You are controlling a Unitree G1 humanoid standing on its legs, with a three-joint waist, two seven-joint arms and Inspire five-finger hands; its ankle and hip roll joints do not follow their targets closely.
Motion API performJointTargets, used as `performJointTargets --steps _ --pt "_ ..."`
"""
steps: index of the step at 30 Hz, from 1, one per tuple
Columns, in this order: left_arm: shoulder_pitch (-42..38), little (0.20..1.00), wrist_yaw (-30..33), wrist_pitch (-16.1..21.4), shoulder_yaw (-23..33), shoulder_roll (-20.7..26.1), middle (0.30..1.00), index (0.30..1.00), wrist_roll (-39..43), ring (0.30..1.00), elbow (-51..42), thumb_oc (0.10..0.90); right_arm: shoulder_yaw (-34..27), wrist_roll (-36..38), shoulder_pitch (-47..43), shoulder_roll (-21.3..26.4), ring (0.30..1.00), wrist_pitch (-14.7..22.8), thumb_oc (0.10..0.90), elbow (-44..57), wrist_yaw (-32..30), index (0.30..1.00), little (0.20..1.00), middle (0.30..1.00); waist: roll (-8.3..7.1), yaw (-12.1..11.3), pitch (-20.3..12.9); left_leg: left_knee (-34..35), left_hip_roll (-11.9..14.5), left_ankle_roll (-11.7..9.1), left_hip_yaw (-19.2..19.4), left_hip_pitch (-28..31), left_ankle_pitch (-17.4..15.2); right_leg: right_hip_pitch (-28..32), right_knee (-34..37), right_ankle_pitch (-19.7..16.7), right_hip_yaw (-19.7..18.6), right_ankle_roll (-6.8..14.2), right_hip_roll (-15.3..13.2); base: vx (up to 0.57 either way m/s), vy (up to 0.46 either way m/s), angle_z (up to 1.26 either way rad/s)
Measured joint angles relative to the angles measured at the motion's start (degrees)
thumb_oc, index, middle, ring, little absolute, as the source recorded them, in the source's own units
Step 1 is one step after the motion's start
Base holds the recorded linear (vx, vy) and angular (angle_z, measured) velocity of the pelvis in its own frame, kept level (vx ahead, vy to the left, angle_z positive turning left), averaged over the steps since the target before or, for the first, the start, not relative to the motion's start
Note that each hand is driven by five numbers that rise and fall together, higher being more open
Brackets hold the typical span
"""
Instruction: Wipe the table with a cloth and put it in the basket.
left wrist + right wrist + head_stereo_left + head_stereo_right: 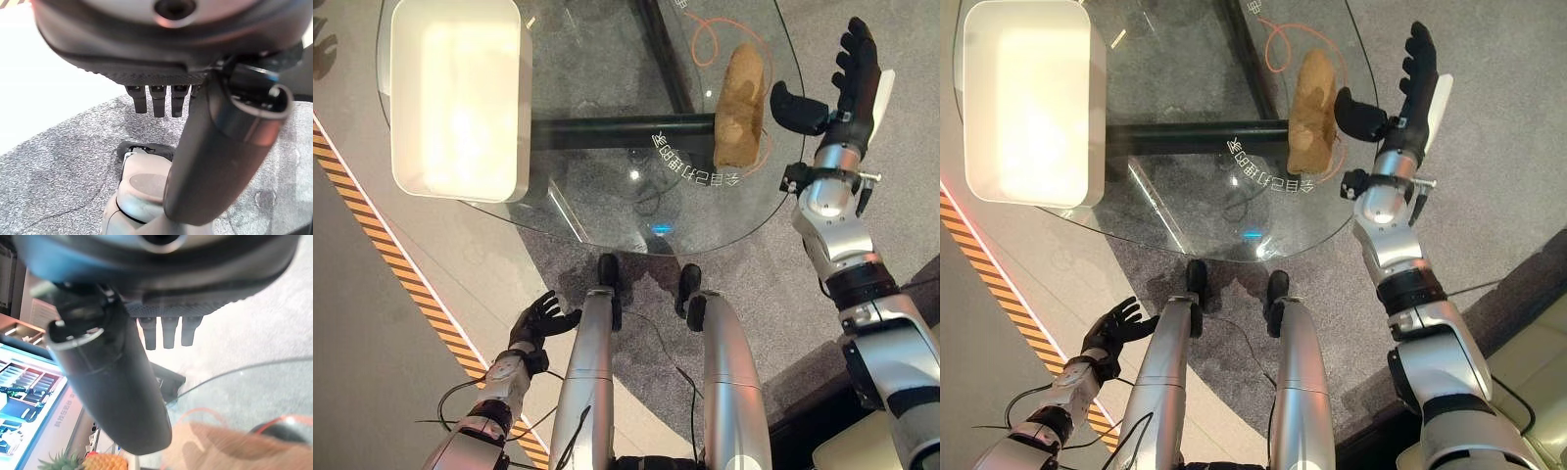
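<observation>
I expect the tan cloth to stay bundled and bend when I lift its near end [737, 157], because it lies bunched up in a long, thick roll [740, 103].
A tan cloth [740, 106] lies bunched in a long roll on the right part of the round glass table [607, 186]. It also shows as a tan blur, the cloth [230, 445], below my right thumb. My right hand [847, 83] is raised just right of the cloth, off the table's right edge, fingers straight and thumb spread toward the cloth without touching it. A white rectangular basket [460, 93] stands on the table's left part. My left hand [540, 318] hangs low at the lower left, below the table, fingers relaxed and holding nothing.
The glass table has a dark crossbar [617, 132] beneath it and an orange ring [705, 39] marked near the cloth. Grey carpet [764, 284] lies under the table. A yellow-and-black striped line [391, 245] runs across the floor at the left.
</observation>
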State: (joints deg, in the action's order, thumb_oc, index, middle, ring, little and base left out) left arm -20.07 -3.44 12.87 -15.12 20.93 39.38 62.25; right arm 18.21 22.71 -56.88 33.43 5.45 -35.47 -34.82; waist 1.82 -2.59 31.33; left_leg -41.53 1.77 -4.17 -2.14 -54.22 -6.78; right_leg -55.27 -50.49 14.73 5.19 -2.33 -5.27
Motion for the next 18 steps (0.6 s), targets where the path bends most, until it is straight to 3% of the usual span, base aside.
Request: performJointTargets --steps 11,18 --pt "0.0 0.900 0.1 0.0 -0.1 -0.1 0.900 0.900 0.1 0.900 -0.4 0.800 3.8 4.6 -5.8 0.0 0.900 -8.5 0.800 -5.2 0.0 0.900 0.900 0.900 0.18 -1.0 0.0 1.8 -0.3 0.1 0.1 1.1 0.7 1.1 1.0 0.0 0.5 0.0 -0.7 0.00 0.009 0.03" --pt "0.0 0.900 -0.1 -0.1 -0.3 -0.1 0.900 0.900 0.1 0.900 -0.4 0.800 4.9 10.1 -6.6 -0.1 0.900 -11.3 0.800 -10.8 0.0 0.900 0.900 0.900 0.79 -1.8 0.0 1.6 -0.3 0.1 0.1 1.2 0.7 1.3 0.9 0.0 0.5 0.0 -0.7 0.00 0.000 0.00"
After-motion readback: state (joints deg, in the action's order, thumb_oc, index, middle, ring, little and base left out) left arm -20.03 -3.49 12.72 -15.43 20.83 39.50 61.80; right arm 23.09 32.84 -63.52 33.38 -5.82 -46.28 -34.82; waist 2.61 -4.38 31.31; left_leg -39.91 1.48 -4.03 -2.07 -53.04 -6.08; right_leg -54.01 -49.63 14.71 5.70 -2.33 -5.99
